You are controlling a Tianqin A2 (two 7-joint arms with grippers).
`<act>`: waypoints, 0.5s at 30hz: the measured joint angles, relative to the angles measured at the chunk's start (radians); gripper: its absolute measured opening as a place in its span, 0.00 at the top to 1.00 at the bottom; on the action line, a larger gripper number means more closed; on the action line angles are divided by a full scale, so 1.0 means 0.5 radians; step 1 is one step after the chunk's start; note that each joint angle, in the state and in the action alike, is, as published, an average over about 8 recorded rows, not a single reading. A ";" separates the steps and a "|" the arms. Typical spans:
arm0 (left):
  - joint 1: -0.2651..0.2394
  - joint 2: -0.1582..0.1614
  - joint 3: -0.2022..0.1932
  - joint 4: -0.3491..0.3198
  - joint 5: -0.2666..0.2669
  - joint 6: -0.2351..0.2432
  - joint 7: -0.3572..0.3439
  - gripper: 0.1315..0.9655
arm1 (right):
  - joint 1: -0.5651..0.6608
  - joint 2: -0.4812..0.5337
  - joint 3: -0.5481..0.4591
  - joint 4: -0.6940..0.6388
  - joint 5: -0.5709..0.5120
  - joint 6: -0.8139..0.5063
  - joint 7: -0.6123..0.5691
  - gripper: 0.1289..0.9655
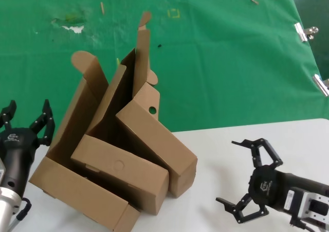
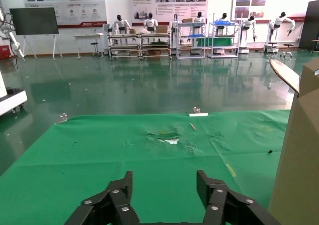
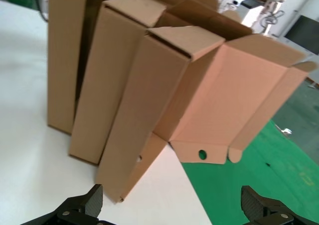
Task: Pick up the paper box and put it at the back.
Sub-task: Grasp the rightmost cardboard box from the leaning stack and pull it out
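Observation:
I should take the outermost paper box by its near end (image 1: 183, 177) with my right gripper and put it down on the green cloth, because cartons (image 1: 121, 165) stand between my left gripper and that box.
The paper box (image 1: 143, 62) stands open at the back of a leaning pile of brown cartons, its lid up and a flap with a small round hole facing right. In the right wrist view the paper box (image 3: 239, 85) lies half over the green cloth. The green cloth at the back (image 1: 231, 52) carries a small yellow square outline (image 1: 174, 13). My left gripper (image 1: 26, 113) hangs open left of the pile, touching nothing, and its open fingers frame bare cloth (image 2: 164, 180). My right gripper (image 1: 229, 171) is open over the white table, right of the pile and apart from it (image 3: 172, 200).
Two other long brown cartons (image 1: 118, 170) lean together beside the paper box, the nearer to me along the table's front (image 1: 77, 191). A tall carton with a rounded flap (image 1: 85, 67) rises at the pile's left (image 2: 299, 150). Metal clips (image 1: 303, 31) hold the cloth's right edge.

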 joint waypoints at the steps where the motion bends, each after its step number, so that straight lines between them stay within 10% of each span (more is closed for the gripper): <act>1: 0.000 0.000 0.000 0.000 0.000 0.000 0.000 0.19 | 0.014 0.000 -0.023 -0.008 -0.014 0.001 -0.010 0.00; 6: 0.000 0.000 0.000 0.000 0.000 0.000 0.000 0.19 | 0.072 -0.001 -0.116 -0.045 -0.061 0.001 -0.048 0.00; 15: 0.000 0.000 0.000 0.000 0.000 0.000 0.000 0.78 | 0.159 -0.018 -0.263 -0.082 -0.111 -0.015 -0.071 0.07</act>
